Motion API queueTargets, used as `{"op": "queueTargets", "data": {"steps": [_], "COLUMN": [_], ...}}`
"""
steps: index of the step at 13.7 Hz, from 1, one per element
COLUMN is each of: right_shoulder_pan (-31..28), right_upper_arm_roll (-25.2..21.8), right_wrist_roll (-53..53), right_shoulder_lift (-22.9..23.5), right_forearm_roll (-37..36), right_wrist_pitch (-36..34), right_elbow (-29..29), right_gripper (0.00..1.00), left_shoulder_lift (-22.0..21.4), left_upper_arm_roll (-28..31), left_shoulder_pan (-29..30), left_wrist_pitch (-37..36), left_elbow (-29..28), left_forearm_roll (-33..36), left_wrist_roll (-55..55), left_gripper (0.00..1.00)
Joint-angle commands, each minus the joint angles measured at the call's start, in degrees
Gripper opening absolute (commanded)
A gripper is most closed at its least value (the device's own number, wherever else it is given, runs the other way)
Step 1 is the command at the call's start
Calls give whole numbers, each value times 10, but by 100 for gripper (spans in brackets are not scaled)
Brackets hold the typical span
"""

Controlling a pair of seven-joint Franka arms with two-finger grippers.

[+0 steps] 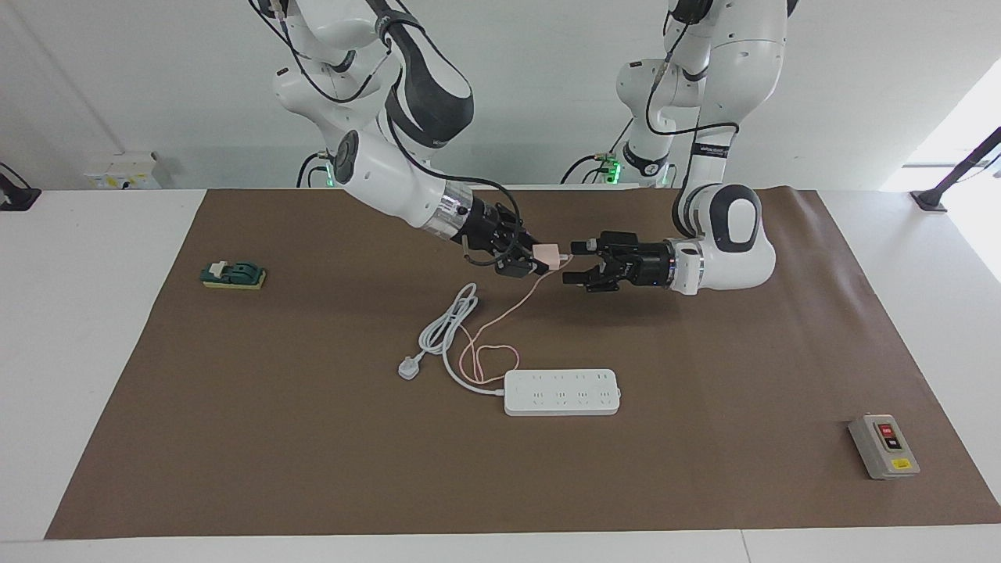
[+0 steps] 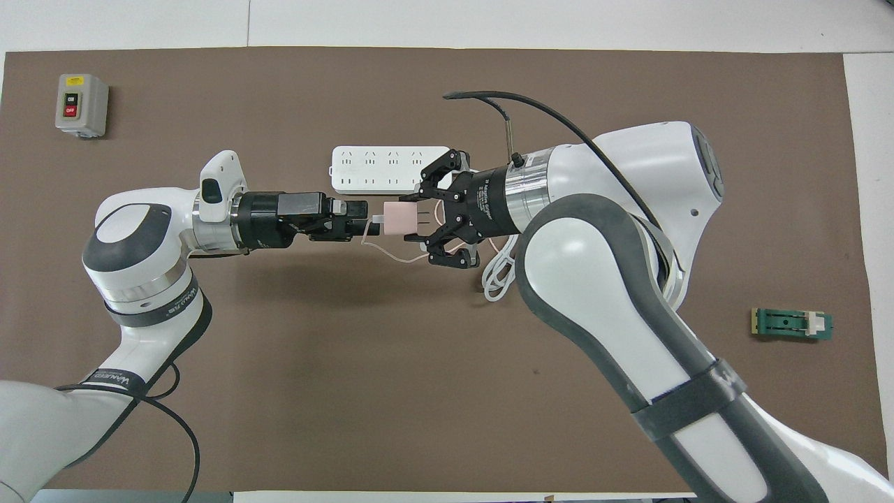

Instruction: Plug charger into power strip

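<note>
The thin pink cable (image 2: 393, 256) hangs loose from the charger's end (image 2: 378, 219), so I expect it to drag along in loose loops when the robot carries the charger to the power strip.
The pale pink charger (image 1: 549, 254) is held in the air by my right gripper (image 1: 532, 259), which is shut on it; it also shows in the overhead view (image 2: 399, 218). Its thin pink cable (image 1: 483, 352) hangs down to the mat and loops beside the power strip (image 1: 561, 391). The strip lies flat on the mat, farther from the robots than the grippers, with its thick white cord (image 1: 447, 328) and white plug (image 1: 408, 367). My left gripper (image 1: 577, 262) is open, level with the charger and right at its free end. In the overhead view the right gripper (image 2: 418, 220) faces the left gripper (image 2: 363, 216).
A grey box with red and black buttons (image 1: 884, 446) stands at the left arm's end of the brown mat (image 1: 704, 469), farther from the robots. A small green and yellow block (image 1: 233, 274) lies toward the right arm's end.
</note>
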Motion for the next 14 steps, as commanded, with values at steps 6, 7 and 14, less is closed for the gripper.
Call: {"op": "queueTargets", "data": {"steps": [6,7,14], "right_shoulder_pan": [-6,-6,-7], "right_upper_arm_roll": [3,3,3], "right_wrist_roll": [-5,-5,-5], "right_shoulder_lift": [5,5,5], "right_forearm_roll": [6,6,9], "right_wrist_pitch": [-7,-7,-7], "right_elbow": [12,12,12], "right_gripper": [0,0,0], "left_shoulder_lift": [-29,-31,-42], "left_upper_arm_roll": [-1,-1,-2], "left_shoulder_pan": [-16,-18,-38], "left_wrist_pitch": [41,43,65], "left_elbow": [-18,-18,-17], "left_forearm_roll": [-23,-23,-24], "left_wrist_roll": [-5,-5,-6], "left_gripper": [100,100,100]}}
